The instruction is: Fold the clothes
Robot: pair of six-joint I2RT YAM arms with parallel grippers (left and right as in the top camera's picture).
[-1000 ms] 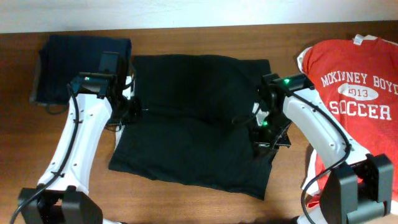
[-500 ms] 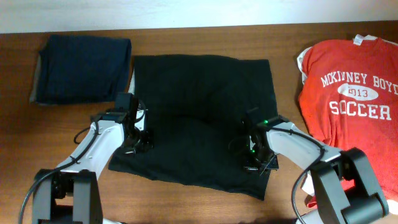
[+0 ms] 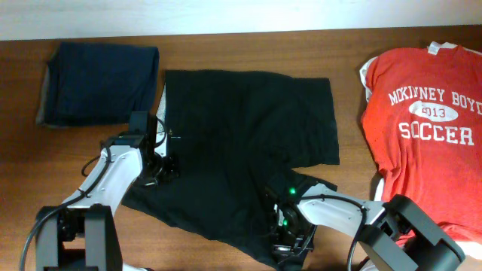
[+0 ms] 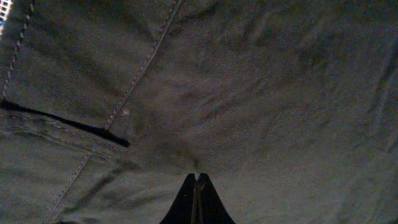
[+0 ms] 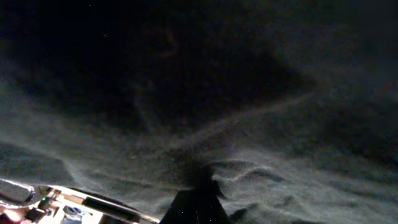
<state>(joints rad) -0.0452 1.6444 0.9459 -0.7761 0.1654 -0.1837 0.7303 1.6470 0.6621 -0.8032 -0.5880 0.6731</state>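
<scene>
The black shorts' lower leg (image 3: 226,212) slants toward the front edge. My grippers should turn back and straighten that leg next to the upper leg (image 3: 290,119) before they fold.
Black shorts (image 3: 241,143) lie spread across the middle of the table and have been dragged toward the front edge. My left gripper (image 3: 164,167) is shut on the shorts' left side; the left wrist view shows its closed fingertips (image 4: 197,179) pinching cloth below a seam and pocket slit (image 4: 118,121). My right gripper (image 3: 290,229) is shut on the lower right part of the shorts near the front edge; the right wrist view shows its tips (image 5: 198,190) pinching wrinkled black cloth (image 5: 249,124).
A folded dark navy garment (image 3: 99,81) lies at the back left. A red soccer T-shirt (image 3: 425,128) lies spread at the right, over something white. The wooden table (image 3: 226,49) shows bare along the back.
Both grippers moved toward the front edge with the shorts. The right one pulled the lower right part down and left, so the shorts now lie skewed and bunched.
</scene>
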